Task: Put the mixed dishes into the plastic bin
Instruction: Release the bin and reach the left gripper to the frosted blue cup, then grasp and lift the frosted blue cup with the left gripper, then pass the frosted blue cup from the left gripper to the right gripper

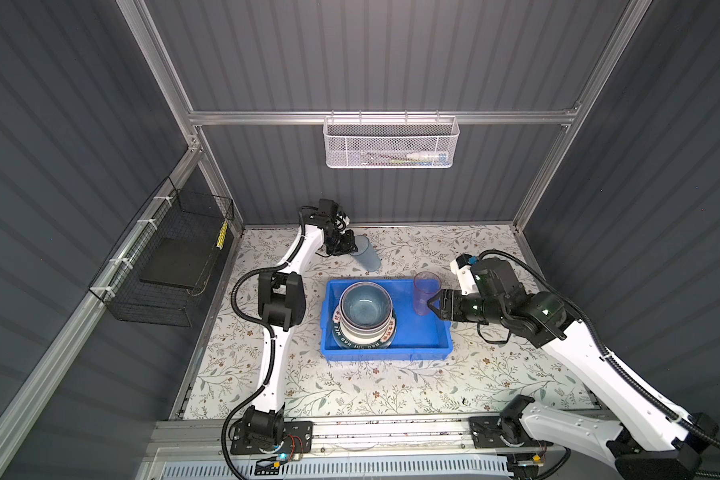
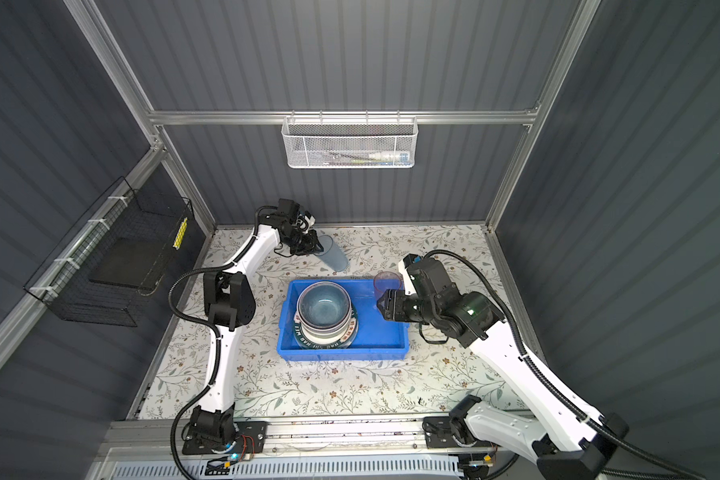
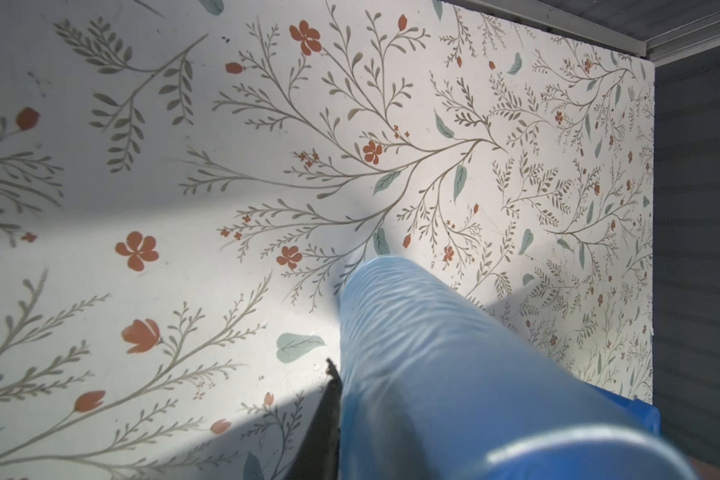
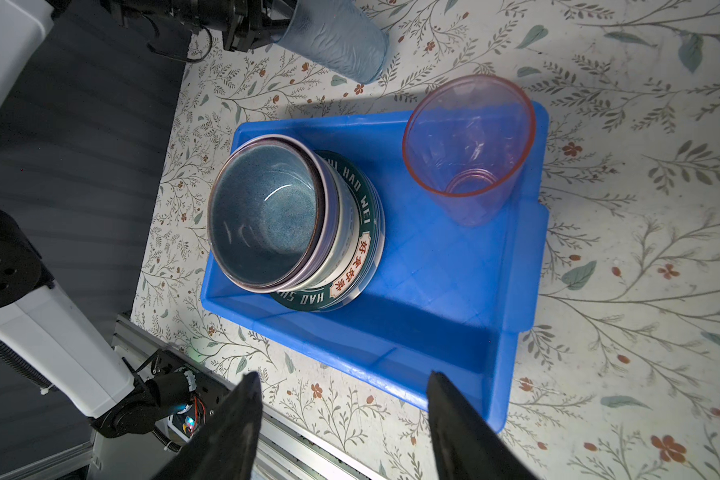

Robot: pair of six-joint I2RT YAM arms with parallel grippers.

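Observation:
The bowl stack fills the bin's end by my left gripper, so next I hand the blue tumbler to my right gripper for the bin's free corner.
The bright blue plastic bin sits mid-table. At its left end a dark-blue bowl tops a stack of bowls and plates, the dark lettered rim of one plate showing beneath. A translucent pink tumbler stands upright in the bin's far right corner. My right gripper hovers just beside it, open and empty. Behind the bin a blue tumbler leans tilted on the table. My left gripper is shut on its mouth end; one finger presses its outer wall.
A white mesh basket hangs on the back rail. A black wire basket hangs on the left wall. The back wall stands close behind the left gripper. Floral tabletop stretches in front of the bin.

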